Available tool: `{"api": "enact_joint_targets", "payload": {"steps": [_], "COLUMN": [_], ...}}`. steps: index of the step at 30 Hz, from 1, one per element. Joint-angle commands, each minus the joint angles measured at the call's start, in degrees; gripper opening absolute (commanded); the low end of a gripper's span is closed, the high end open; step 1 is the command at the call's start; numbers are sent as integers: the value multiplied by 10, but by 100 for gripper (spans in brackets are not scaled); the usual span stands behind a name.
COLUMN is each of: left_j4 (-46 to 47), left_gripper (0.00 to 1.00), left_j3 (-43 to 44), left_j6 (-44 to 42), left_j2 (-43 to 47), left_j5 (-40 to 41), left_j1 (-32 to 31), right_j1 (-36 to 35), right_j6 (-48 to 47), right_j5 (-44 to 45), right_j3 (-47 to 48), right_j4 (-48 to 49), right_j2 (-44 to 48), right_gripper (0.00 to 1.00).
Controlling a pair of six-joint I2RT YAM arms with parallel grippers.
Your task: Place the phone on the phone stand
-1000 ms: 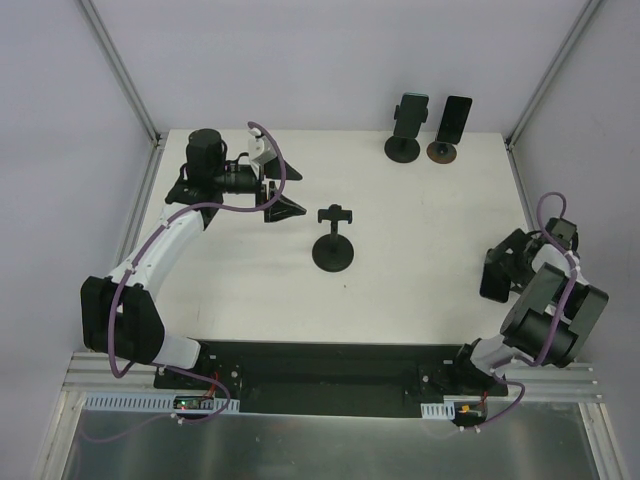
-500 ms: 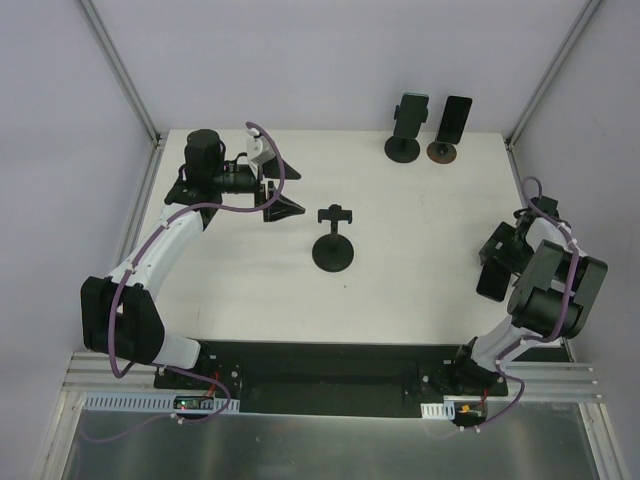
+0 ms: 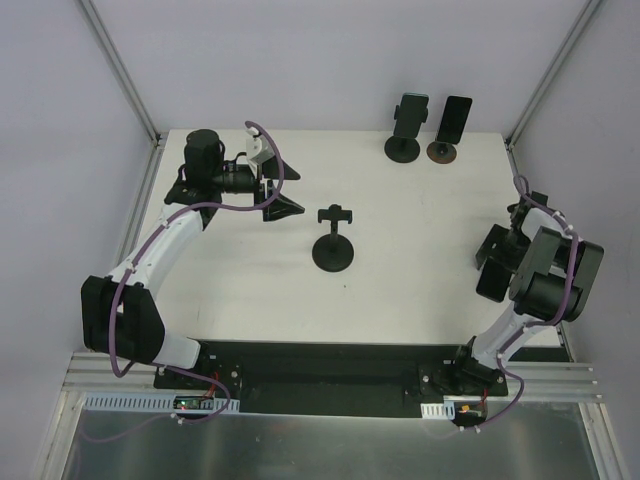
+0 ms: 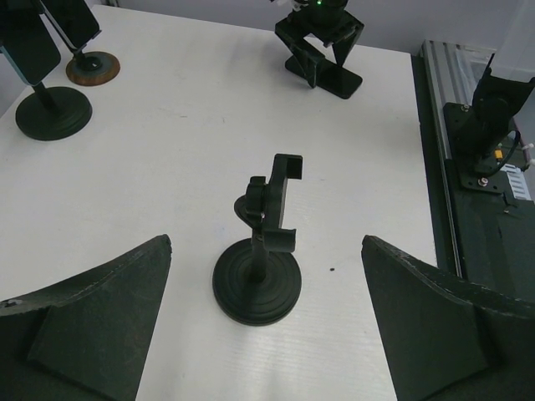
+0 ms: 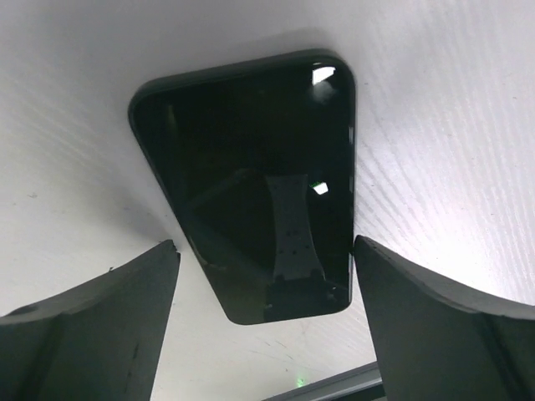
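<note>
My right gripper should grab the phone's near end (image 5: 288, 286) and pass the phone over near the stand, because the phone (image 3: 494, 281) lies beyond my left gripper's reach.
The phone (image 5: 251, 180) is black and lies flat, screen up, on the white table at the right side; it also shows in the top view (image 3: 489, 285). My right gripper (image 5: 266, 244) is open just above it, one finger on each side of the phone's near end, and holds nothing. It shows in the top view (image 3: 495, 262) too. The empty black phone stand (image 3: 333, 240) stands mid-table, its clamp upright in the left wrist view (image 4: 266, 242). My left gripper (image 3: 288, 192) is open and empty, left of the stand and pointing at it.
Two other stands at the back edge each hold a phone: a black one (image 3: 405, 125) and one with a brown base (image 3: 448, 128). The table's right edge and a frame post are close to the right arm.
The right arm has swung its wrist and elbow toward the back, while its gripper stays over the phone. The left arm and the stand have not moved.
</note>
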State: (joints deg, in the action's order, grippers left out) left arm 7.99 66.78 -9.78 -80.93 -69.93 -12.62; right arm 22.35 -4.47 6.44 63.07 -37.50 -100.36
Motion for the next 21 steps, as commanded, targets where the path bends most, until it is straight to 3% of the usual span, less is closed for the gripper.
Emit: {"api": "enact_joint_targets", "payload": {"steps": [1,4,6,8,12,13,21], "left_j4": [24,24,24,24,19,19,14], "left_gripper": [95,93,91,88,89,89,86], "left_j3": [14,22,24,29,26,22,32], "left_j6": [2,3,-1,3,-3,-8,12], "left_j2": [-16,-36,-46,-51,-42,-39,-23], "left_j5": [-32,-6,0,-5,5,7,15], "left_j1": [7,-6,-13,-12,-12,-12,-10], "right_j1": [-21,-35,-40,-42,-49,-50,-78], "right_j6": [-22,-31,-29,-28,-26,-26,-19], "right_j5": [-12,3,11,2,3,3,-13], "right_j3": [23,27,26,22,9,7,-20], "right_j4": [-35,-37,-39,-31,-16,-14,22], "right_j2": [-18,-30,-35,-36,-26,-21,22], "right_gripper": [91,93,87,74,59,50,21]}}
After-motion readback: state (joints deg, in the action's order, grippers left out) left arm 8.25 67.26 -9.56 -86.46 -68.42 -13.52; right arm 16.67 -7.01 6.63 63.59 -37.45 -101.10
